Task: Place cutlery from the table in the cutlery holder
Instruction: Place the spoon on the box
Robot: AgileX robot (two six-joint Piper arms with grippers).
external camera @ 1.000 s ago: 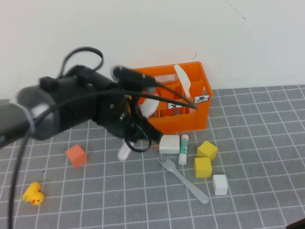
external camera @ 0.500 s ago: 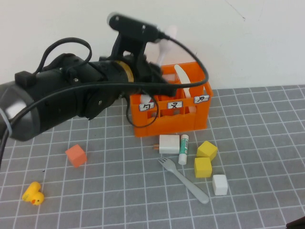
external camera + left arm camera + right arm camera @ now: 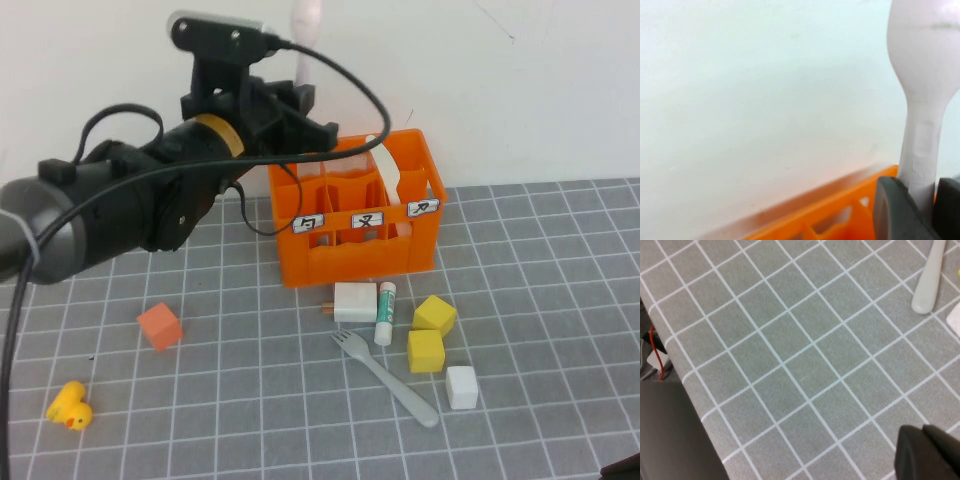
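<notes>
The pale pink spoon (image 3: 306, 22) is upright with its handle down over the cutlery holder's empty end section (image 3: 311, 170), so the robot's left gripper should keep going down until the spoon's handle stands inside, and then let go.
My left gripper (image 3: 303, 96) is shut on the pale pink spoon (image 3: 307, 20) and holds it upright, bowl up, above the back left of the orange cutlery holder (image 3: 340, 255). In the left wrist view the spoon (image 3: 925, 75) rises from between the dark fingers (image 3: 895, 210), with the holder's rim (image 3: 830, 215) just below. The cream-white knife (image 3: 385, 165) stands in the holder's right compartment. The grey fork (image 3: 385, 375) lies on the table (image 3: 250, 420) in front of the holder. My right gripper (image 3: 930, 455) is shut and empty, low over the tiles near the fork's handle end (image 3: 930, 280).
A white block (image 3: 355, 300) and a white-and-green glue stick (image 3: 385, 312) lie just in front of the holder. Two yellow cubes (image 3: 428, 335) and a white cube (image 3: 461, 386) sit right of the fork. An orange cube (image 3: 160, 326) and a yellow duck (image 3: 70, 405) are at the left.
My left arm has lifted the pink spoon from low in front of the holder up and back, and now holds it upright above the holder's back left. Fork and right arm unmoved.
</notes>
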